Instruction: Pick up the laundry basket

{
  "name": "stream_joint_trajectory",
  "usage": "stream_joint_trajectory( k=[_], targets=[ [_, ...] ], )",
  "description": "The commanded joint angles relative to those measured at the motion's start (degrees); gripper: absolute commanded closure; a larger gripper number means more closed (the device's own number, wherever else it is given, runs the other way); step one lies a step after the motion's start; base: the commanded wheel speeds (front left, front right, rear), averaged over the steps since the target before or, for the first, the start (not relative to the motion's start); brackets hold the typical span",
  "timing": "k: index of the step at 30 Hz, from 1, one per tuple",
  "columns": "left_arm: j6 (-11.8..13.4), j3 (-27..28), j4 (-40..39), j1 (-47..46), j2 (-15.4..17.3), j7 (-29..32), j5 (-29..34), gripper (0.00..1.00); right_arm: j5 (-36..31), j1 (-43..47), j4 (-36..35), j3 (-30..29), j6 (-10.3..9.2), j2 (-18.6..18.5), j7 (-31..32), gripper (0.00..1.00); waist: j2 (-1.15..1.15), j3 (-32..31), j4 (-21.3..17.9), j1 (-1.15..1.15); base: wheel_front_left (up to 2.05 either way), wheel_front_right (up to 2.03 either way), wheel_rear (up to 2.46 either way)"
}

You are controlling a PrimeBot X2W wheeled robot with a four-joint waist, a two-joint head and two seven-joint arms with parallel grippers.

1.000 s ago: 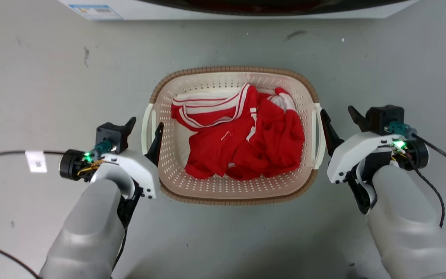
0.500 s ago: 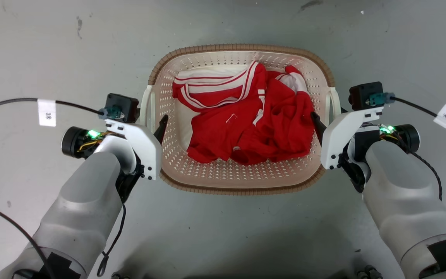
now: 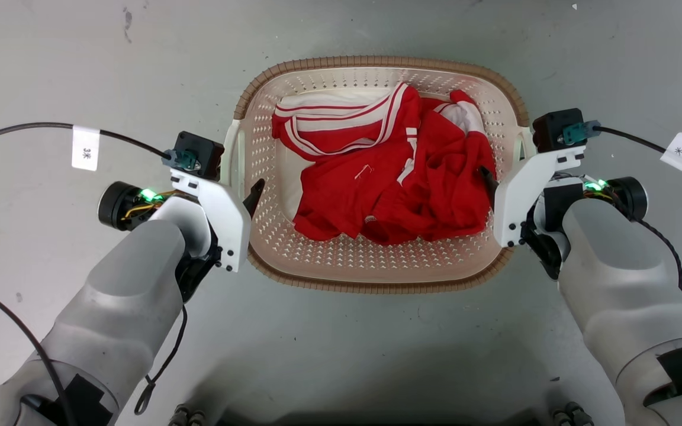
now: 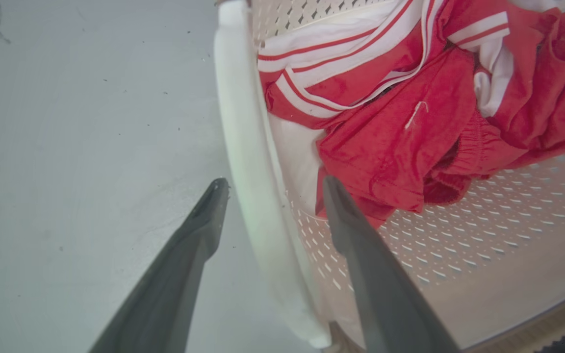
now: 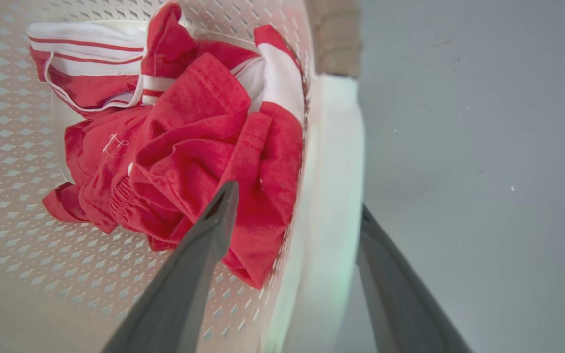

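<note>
My gripper will lift the laundry basket and the heap will come along in place, because the red and white clothes (image 3: pixel 395 174) lie well below the laundry basket's rim (image 3: pixel 381 287).
The laundry basket (image 3: pixel 376 61), cream and perforated with a brown woven-look rim, stands on the grey floor with red and white clothes (image 3: pixel 388 189) inside. My left gripper (image 3: pixel 237 189) is open astride the basket's white left handle (image 4: pixel 243 122). One finger is outside and one inside the basket wall, with small gaps to the handle. My right gripper (image 3: pixel 504 177) is open astride the white right handle (image 5: pixel 336 147). Its inner finger hangs over the red cloth and its outer finger is partly hidden behind the handle.
Black cables with white tags (image 3: pixel 85 148) (image 3: pixel 680 151) trail from both wrists over the grey floor (image 3: pixel 341 355). Parts of my base (image 3: pixel 187 417) show at the bottom edge.
The view has tilted down and the white appliance edge has left the top. Both grippers moved down; each now straddles a handle.
</note>
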Motion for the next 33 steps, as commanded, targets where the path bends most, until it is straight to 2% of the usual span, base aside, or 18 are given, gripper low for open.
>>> stream_joint_trajectory(
  k=[1,6,7,8,9,16,22,25,33],
  targets=[
    [-0.1,-0.4,0.2,-1.0,0.2,0.0,-0.5,0.00,-0.5,-0.9,0.3,-0.2,-0.02,-0.1,0.2,0.00,0.00,0.0,0.1,-0.01,0.00,0.00,0.00],
    [-0.1,-3.1,1.2,-1.7,0.3,-0.4,-3.3,0.00,-0.8,-1.3,0.6,-1.2,-0.03,-0.1,0.1,0.00,0.00,0.1,0.3,-0.01,0.00,0.00,0.00],
    [-0.1,-3.7,1.3,-1.8,0.1,0.0,-3.9,0.13,-0.8,-1.2,0.7,-1.3,-0.02,-0.1,0.3,0.09,0.00,0.1,0.4,-0.01,0.00,0.00,0.00],
    [-0.1,-4.3,1.3,-2.0,0.0,0.0,-4.4,0.97,-0.7,-1.1,0.7,-1.3,-0.03,-0.1,0.5,0.69,0.00,0.1,0.4,-0.01,0.00,0.00,0.00],
    [-0.1,-5.0,1.0,-2.0,-0.1,-0.1,-5.0,1.00,-0.6,-0.9,0.7,-1.2,-0.03,-0.1,0.6,1.00,0.00,0.1,0.5,-0.01,0.00,0.00,0.00],
    [-0.1,-8.4,0.7,-2.7,0.4,-0.8,-8.6,1.00,-0.8,-1.0,0.8,-1.1,0.05,0.0,0.6,1.00,0.00,-0.4,0.6,-0.01,0.00,0.00,0.00],
    [-0.1,-11.1,-0.5,-1.6,0.2,0.8,-12.8,1.00,-2.1,0.3,0.9,-2.0,0.05,0.0,2.3,1.00,0.00,-3.6,0.7,-0.01,0.00,0.00,0.00],
    [-0.1,-12.6,-1.0,-0.9,0.5,2.3,-14.9,1.00,-4.6,1.5,1.0,-1.7,0.05,0.1,5.2,1.00,0.00,-6.7,0.7,-0.01,0.00,0.00,0.00],
    [-0.1,-17.8,-3.3,2.3,2.3,8.4,-20.0,1.00,-5.1,4.2,1.0,-1.5,0.05,-0.1,14.6,1.00,0.00,-17.5,0.4,-0.01,0.00,0.00,0.00]
  ],
)
